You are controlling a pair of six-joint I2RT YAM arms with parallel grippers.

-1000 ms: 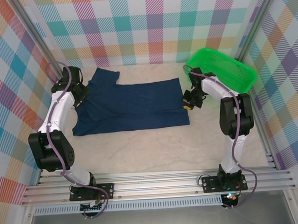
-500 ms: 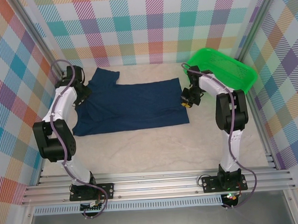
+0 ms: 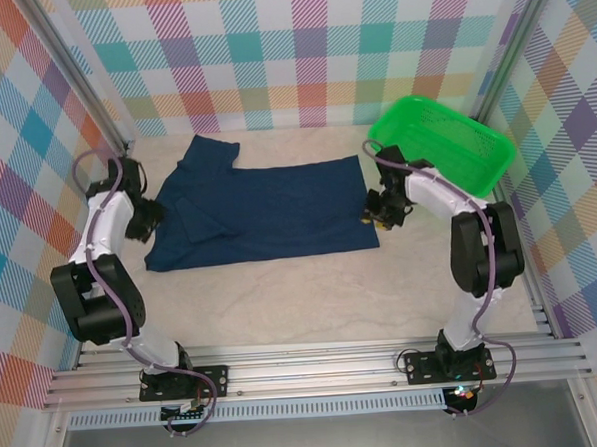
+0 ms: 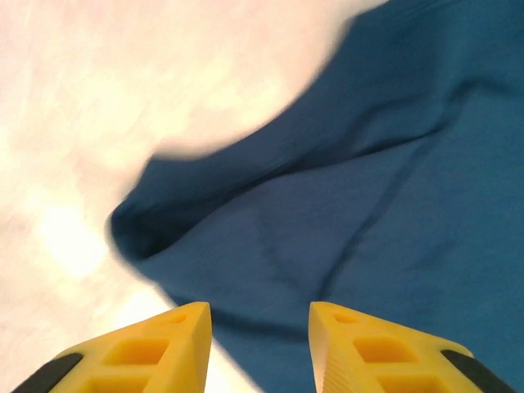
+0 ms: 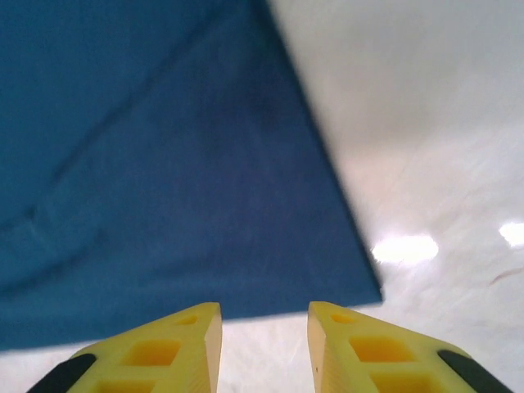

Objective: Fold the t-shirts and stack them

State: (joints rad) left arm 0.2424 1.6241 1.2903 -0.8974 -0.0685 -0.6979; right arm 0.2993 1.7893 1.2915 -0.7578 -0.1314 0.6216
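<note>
I expect that, because the dark navy t-shirt [image 3: 298,208] lies flat and folded in half, its back sleeve [image 3: 210,156] and fold of cloth will move along when I pull the t-shirt's near edge.
The dark navy t-shirt [image 3: 268,210] lies spread on the pale table, its plain side up, with one sleeve pointing to the back left and a fold of cloth lying over its left part. My left gripper [image 3: 150,219] hovers at the shirt's left edge. Its yellow fingertips [image 4: 184,327] stand apart over the blue cloth [image 4: 393,164] with nothing between them. My right gripper [image 3: 376,211] sits at the shirt's right hem. It is open too, just off the corner of the cloth [image 5: 164,164], with bare table between its fingers [image 5: 352,327].
A green plastic basket [image 3: 444,141] stands at the back right, close behind the right arm. Checked walls close in the table [image 3: 312,293] on three sides. A metal rail [image 3: 316,368] with the arm bases runs along the near edge.
Both grippers have opened and let go of the shirt. The left arm has drawn back to the left and nearer, leaving a fold on the shirt's left part. The right gripper shifted slightly nearer.
</note>
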